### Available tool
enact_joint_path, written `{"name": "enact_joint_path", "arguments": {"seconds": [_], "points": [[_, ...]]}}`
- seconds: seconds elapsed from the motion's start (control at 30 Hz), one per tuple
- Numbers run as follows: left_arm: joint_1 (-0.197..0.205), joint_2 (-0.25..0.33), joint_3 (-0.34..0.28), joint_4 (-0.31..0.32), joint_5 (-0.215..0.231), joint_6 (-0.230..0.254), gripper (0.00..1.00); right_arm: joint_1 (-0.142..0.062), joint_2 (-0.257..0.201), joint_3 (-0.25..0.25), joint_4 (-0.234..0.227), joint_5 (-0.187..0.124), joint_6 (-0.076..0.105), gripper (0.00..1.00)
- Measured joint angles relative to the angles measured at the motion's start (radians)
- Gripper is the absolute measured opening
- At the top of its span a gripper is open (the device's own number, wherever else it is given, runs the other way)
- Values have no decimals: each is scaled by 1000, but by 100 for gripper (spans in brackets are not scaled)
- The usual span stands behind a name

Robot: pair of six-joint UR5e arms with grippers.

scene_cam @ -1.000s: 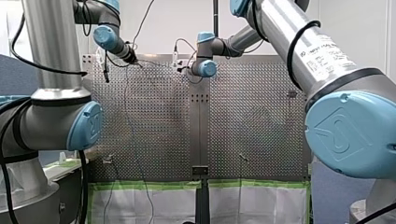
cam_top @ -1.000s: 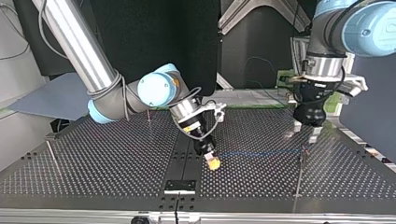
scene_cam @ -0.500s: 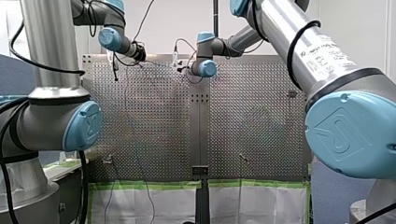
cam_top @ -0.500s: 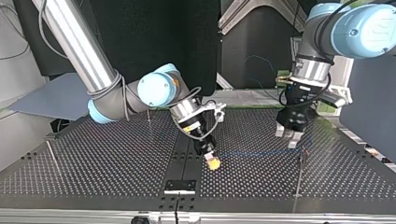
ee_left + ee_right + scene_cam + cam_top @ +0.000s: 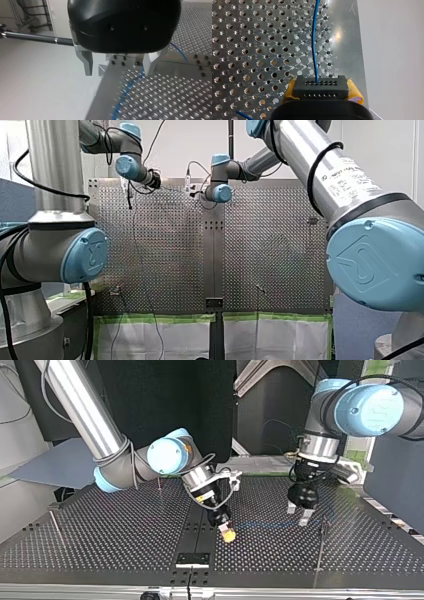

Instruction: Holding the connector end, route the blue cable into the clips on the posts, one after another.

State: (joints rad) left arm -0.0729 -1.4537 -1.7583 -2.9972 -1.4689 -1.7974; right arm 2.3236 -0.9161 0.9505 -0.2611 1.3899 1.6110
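The blue cable point(image 5: 314, 40) curves a little where it comes out of the black connector point(image 5: 317, 80), so the cable will bend to the side and stay attached when the robot carries it along.
In the right wrist view my right gripper point(image 5: 321, 96) is shut on the black connector point(image 5: 321, 87), held between its yellow pads point(image 5: 354, 91). The blue cable point(image 5: 313, 45) leaves the connector and runs ahead over the perforated plate. In the top view that gripper point(image 5: 226, 531) sits low near the table's middle. The blue cable point(image 5: 270, 523) stretches from it toward the thin post point(image 5: 324, 525) at the view's right. My left gripper point(image 5: 298, 513) hangs open just above the cable. Its metal fingers point(image 5: 86, 62) are spread with nothing between them, and the cable point(image 5: 125, 96) lies below.
Two more thin posts stand at the top view's left point(image 5: 53, 522) and behind the right arm point(image 5: 159, 483). A black bracket point(image 5: 192, 559) sits at the table's near edge. In the front view, black wires point(image 5: 142, 270) hang across the plate.
My left arm has swung from beside the right-hand post toward the top view's middle and now hangs over the cable. My right arm and the connector have not moved.
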Motion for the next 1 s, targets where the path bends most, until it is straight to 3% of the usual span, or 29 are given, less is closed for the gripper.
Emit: {"name": "enact_joint_path", "arguments": {"seconds": [0.47, 0.73, 1.0], "points": [[-38, -40, 46, 61, -92, 9, 100, 0, 0, 0, 0, 0, 0, 0], [-61, -115, 97, 47, -139, 14, 100, -1, 0, 0, 0, -1, 0, 0], [-72, -131, 100, 24, -167, 44, 100, -5, 0, 0, 1, -1, 0, 0]]}}
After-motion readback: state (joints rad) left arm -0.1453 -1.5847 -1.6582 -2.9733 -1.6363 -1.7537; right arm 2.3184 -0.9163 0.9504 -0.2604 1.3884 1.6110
